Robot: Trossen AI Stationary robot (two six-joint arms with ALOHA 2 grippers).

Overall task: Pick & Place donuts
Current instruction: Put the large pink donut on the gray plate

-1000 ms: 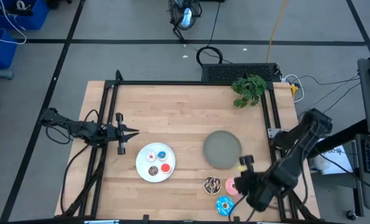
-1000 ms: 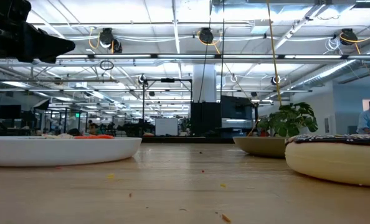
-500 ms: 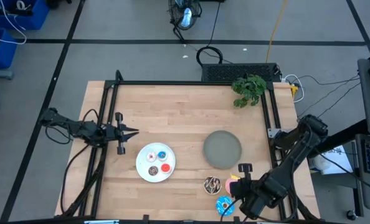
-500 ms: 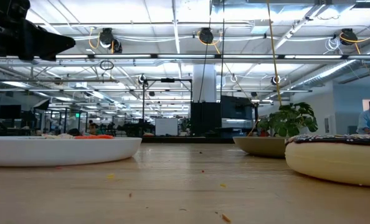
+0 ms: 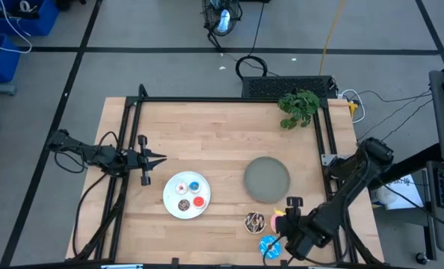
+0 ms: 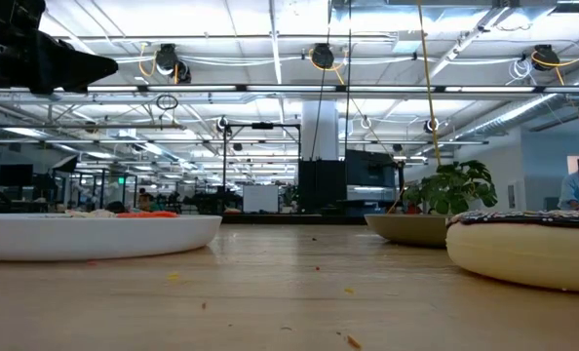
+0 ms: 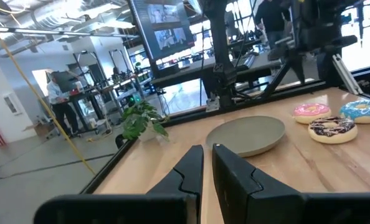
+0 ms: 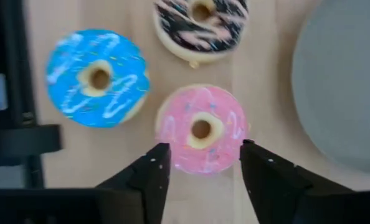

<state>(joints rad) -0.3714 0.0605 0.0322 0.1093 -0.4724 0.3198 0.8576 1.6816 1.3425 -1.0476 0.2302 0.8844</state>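
Observation:
The pink donut's hole (image 8: 200, 129) is open and the donut's rim toward the grey plate is clear, so the robot's right gripper continues to lower until its fingers straddle that rim (image 8: 232, 140), then close.
Three larger donuts lie flat on the table near its front right: pink (image 8: 200, 129), blue-sprinkled (image 8: 98, 78) and chocolate with white drizzle (image 8: 200, 28). My right gripper (image 8: 200, 163) is open and points down over the pink donut (image 5: 276, 223), one finger on either side of it. I cannot see that either finger touches it. Four tiny donuts, pale, blue (image 5: 194, 187), brown (image 5: 183, 205) and red (image 5: 199, 200), lie on the white plate (image 5: 173, 185). My left gripper (image 5: 159, 158) waits shut near the table's left edge, holding nothing.
The grey plate (image 5: 267, 179) sits just beyond the three larger donuts. A potted plant (image 5: 298, 108) stands at the far right corner. A black frame (image 5: 132, 142) runs along the table's left, far and right sides. Bare wood lies in the middle and far left.
My right gripper has moved a little toward the table's near edge, coming over the pink donut. The donuts and plates have stayed where they were.

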